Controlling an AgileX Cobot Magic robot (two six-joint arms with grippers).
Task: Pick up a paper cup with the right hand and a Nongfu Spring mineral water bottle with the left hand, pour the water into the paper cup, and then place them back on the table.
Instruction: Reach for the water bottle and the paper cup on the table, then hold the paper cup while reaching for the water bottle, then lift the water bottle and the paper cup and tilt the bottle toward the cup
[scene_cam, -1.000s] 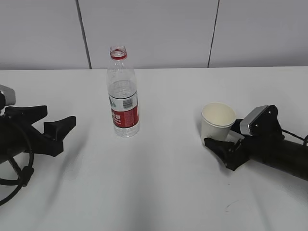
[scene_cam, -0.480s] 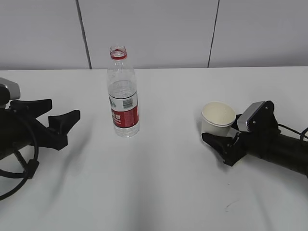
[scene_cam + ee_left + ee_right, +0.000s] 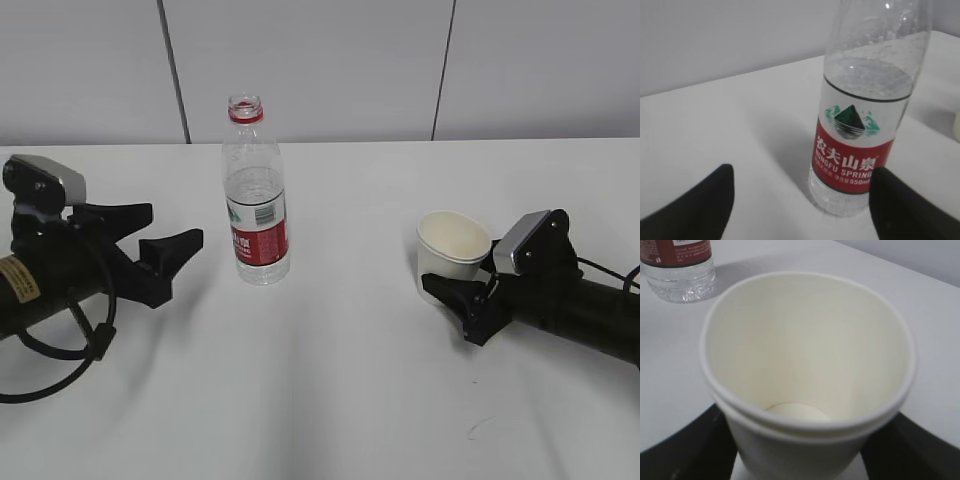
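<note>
The paper cup's thick rim (image 3: pixel 450 257) is well above the fingers of my right gripper (image 3: pixel 466 303), so the rim will keep its round shape when I pick up the paper cup.
The Nongfu Spring mineral water bottle (image 3: pixel 257 200) stands upright and uncapped on the white table (image 3: pixel 330 380), about two-thirds full of water (image 3: pixel 867 80); it also fills the left wrist view (image 3: pixel 860 130). My left gripper (image 3: pixel 168 236) (image 3: pixel 802 202) is open, just left of the bottle and not touching it; the bottle sits toward its right finger. The empty paper cup (image 3: pixel 452 250) (image 3: pixel 805 355) stands upright between the fingers of my right gripper (image 3: pixel 445 278) (image 3: pixel 797 455), which is closed on it with both jaws gripping the cup's lower wall.
A small dark scuff mark (image 3: pixel 480 428) lies on the table in front of the right arm. A grey panelled wall (image 3: pixel 330 60) runs behind the table's far edge.
My left gripper has moved right toward the bottle and now sits close beside it. My right gripper moved slightly in around the cup, then held still. Bottle and cup have not moved.
</note>
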